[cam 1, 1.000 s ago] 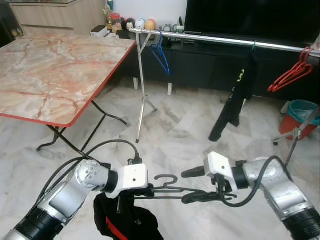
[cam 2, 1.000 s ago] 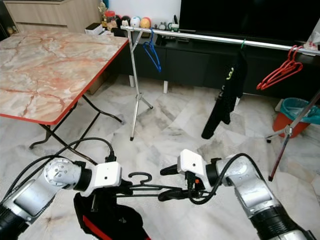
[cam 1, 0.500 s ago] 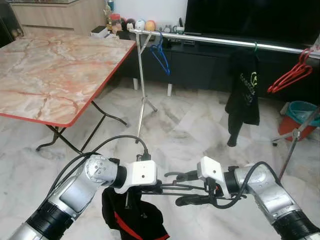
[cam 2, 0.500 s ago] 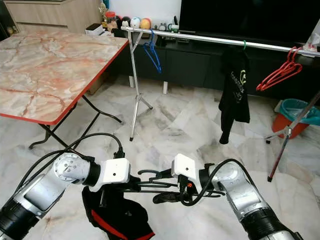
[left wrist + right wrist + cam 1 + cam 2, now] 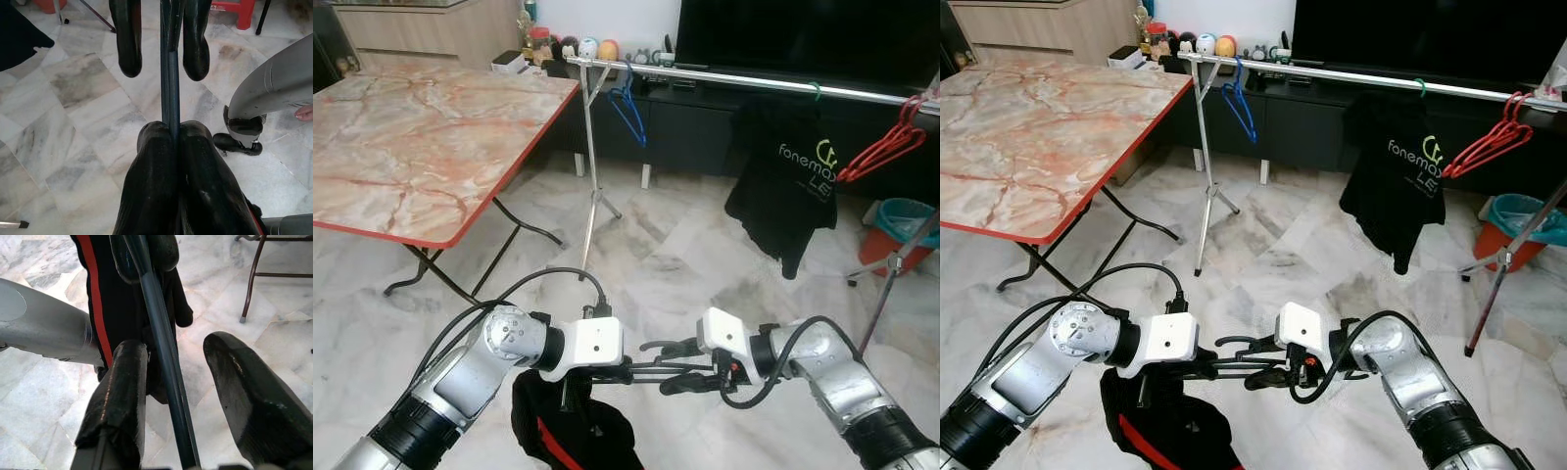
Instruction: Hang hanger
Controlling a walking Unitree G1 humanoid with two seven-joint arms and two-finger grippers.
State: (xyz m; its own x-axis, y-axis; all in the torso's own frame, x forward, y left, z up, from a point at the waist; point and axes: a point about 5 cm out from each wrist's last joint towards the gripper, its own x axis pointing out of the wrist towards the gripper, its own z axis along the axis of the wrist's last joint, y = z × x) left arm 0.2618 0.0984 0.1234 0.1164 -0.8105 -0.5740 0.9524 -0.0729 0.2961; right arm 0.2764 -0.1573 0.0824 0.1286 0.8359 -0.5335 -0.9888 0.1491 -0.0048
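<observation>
The dark hanger (image 5: 658, 368) will slip free when I pull, because the black garment (image 5: 570, 421) hangs bunched up at my left gripper and the bar sticks out clear.
A dark hanger (image 5: 658, 368) lies level in front of me, low over the floor, with a black garment with a red stripe (image 5: 573, 436) hanging from it. My left gripper (image 5: 628, 372) is shut on the hanger's bar (image 5: 169, 73), fingertips pressed together in the left wrist view. My right gripper (image 5: 672, 367) faces it from the other side, open, its two fingers (image 5: 120, 396) straddling the same bar (image 5: 161, 347) with a wide gap. The silver clothes rail (image 5: 744, 78) runs across the back.
On the rail hang a blue hanger (image 5: 628, 108), a black printed T-shirt (image 5: 783, 191) and red hangers (image 5: 886, 147). A marble folding table with a red edge (image 5: 411, 147) stands at the left. A red bin (image 5: 904, 225) sits at far right by the rail's leg.
My right gripper has slid along the hanger toward the left gripper. The left arm has lifted the hanger slightly. The black T-shirt on the rail has turned to show its print.
</observation>
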